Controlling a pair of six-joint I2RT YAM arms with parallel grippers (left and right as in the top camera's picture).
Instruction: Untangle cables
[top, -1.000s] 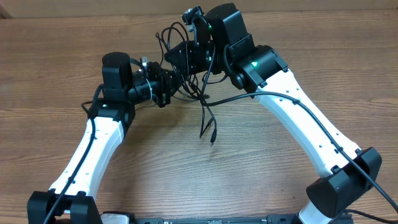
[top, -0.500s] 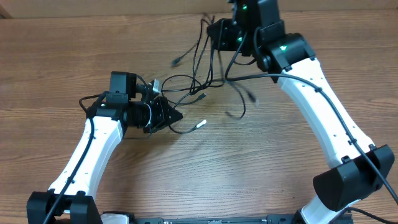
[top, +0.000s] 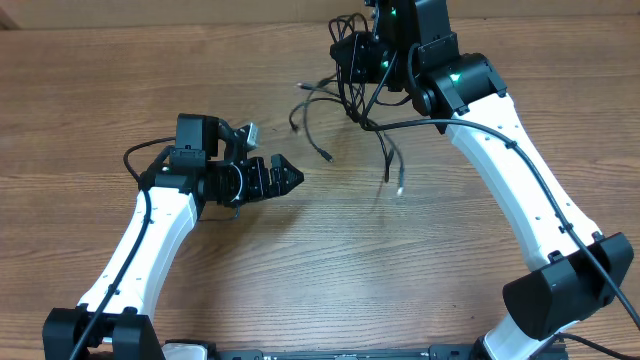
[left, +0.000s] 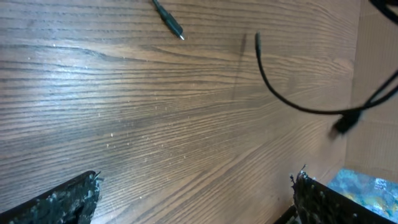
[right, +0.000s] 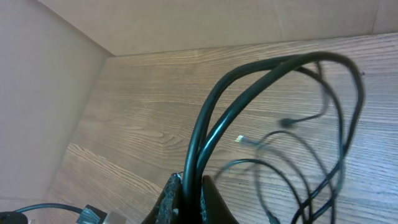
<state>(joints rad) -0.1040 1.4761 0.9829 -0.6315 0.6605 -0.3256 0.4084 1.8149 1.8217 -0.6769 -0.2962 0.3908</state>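
Black cables cross (left: 369, 104) next to the dangling plug, so the tangled cables (left: 297, 107) will stay stuck together in a clump when I pull them with my left gripper.
Several thin black cables (top: 350, 100) hang in a tangled bunch from my right gripper (top: 352, 52) near the table's far edge. Their loose plug ends (top: 328, 157) dangle over the wood toward the middle. In the right wrist view the right gripper (right: 194, 190) is shut on two strands of the cables (right: 273, 68), which loop up and away. My left gripper (top: 285, 177) stands open left of the bunch, holding nothing. Between the left gripper's (left: 196, 202) wide-apart fingertips (left: 68, 199) lies only bare wood. One cable plug (left: 169, 20) and a curved strand (left: 292, 99) lie ahead of it.
The wooden table (top: 300, 260) ends at a cardboard wall (right: 186, 25) behind the right gripper. A blue patterned thing (left: 367, 186) shows at the lower right edge of the left wrist view. Thicker black arm wires run along both white arms.
The left gripper has opened and let go of the cables. The bunch has swung away toward the right gripper, which carried it up to the far edge a second ago and now holds still.
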